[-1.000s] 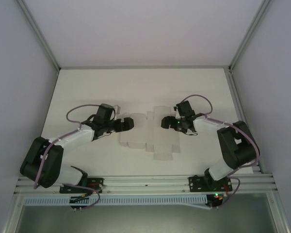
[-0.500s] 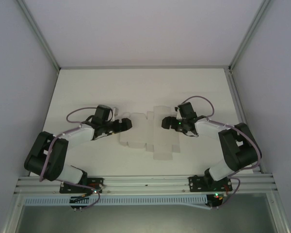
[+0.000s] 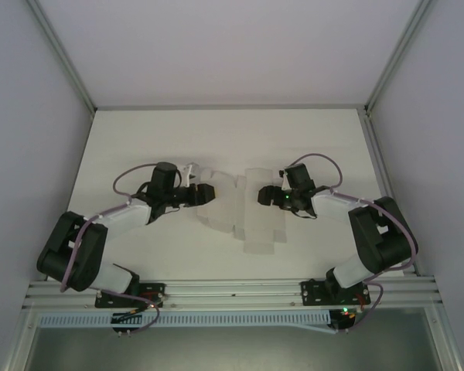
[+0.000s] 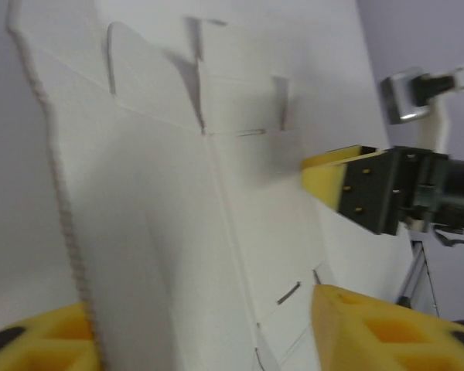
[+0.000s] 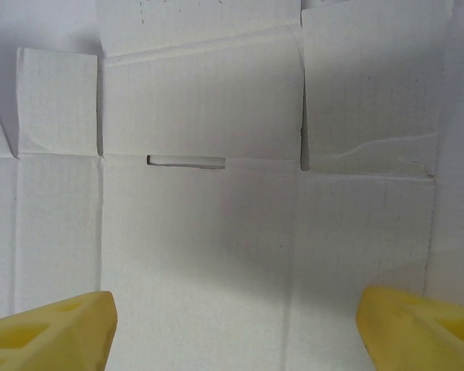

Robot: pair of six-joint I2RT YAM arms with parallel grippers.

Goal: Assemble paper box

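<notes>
The flat paper box near the slot (image 5: pixel 187 161) lies under my right gripper's hovering open fingers, so they should pinch the paper box's outer edge (image 3: pixel 284 226) before I turn it.
The paper box (image 3: pixel 257 222) is a flat white die-cut sheet lying mid-table between both arms. My left gripper (image 3: pixel 209 192) is at the sheet's left end. In the left wrist view the paper box (image 4: pixel 155 216) has its left panel bent up along a crease. That panel stands between my yellow fingers (image 4: pixel 371 332), with its serrated edge against the left one. My right gripper (image 3: pixel 261 195) hovers low over the sheet's right part. Its yellow fingertips (image 5: pixel 421 328) stand wide apart above the flat paper box (image 5: pixel 216 232), near a narrow slot (image 5: pixel 185 161).
The white table (image 3: pixel 139 139) is ringed by an aluminium frame and grey walls. The rail (image 3: pixel 232 292) carrying both arm bases runs along the near edge. The right gripper's finger (image 4: pixel 344 182) shows across the sheet in the left wrist view.
My left gripper has moved right onto the sheet's left end and closed partway, lifting and bending the left panel off the table. The right arm has barely moved.
</notes>
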